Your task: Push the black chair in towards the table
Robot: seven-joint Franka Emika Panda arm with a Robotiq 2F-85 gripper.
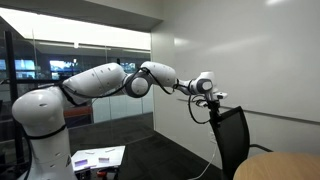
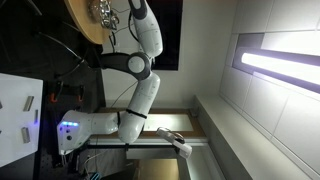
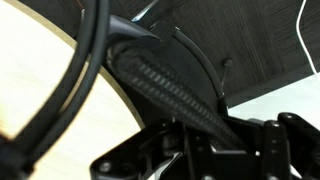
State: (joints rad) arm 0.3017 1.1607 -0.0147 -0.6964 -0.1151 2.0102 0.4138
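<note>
The black chair's armrest (image 1: pixel 260 149) is at the round tan table's edge, so my gripper keeps holding steady and lets go of the top of the backrest (image 1: pixel 235 111) there.
The black chair (image 1: pixel 232 138) stands at the right with its tall backrest beside the round tan table (image 1: pixel 285 168). My gripper (image 1: pixel 208 92) is at the top edge of the backrest. In the wrist view the chair's backrest rim (image 3: pixel 160 80) runs diagonally down into my gripper (image 3: pixel 210 150), with the table top (image 3: pixel 40 90) to the left. The jaws are dark and blend with the chair, so I cannot tell whether they are open or shut. In an exterior view turned on its side, the table (image 2: pixel 82 22) is at the top and the gripper is out of view.
A white wall is behind the chair and a glass partition (image 1: pixel 90 50) behind the arm. A white surface with small blocks (image 1: pixel 98 157) lies by the robot base. Dark carpet (image 3: pixel 250 50) and a white cable (image 3: pixel 300 40) show past the chair.
</note>
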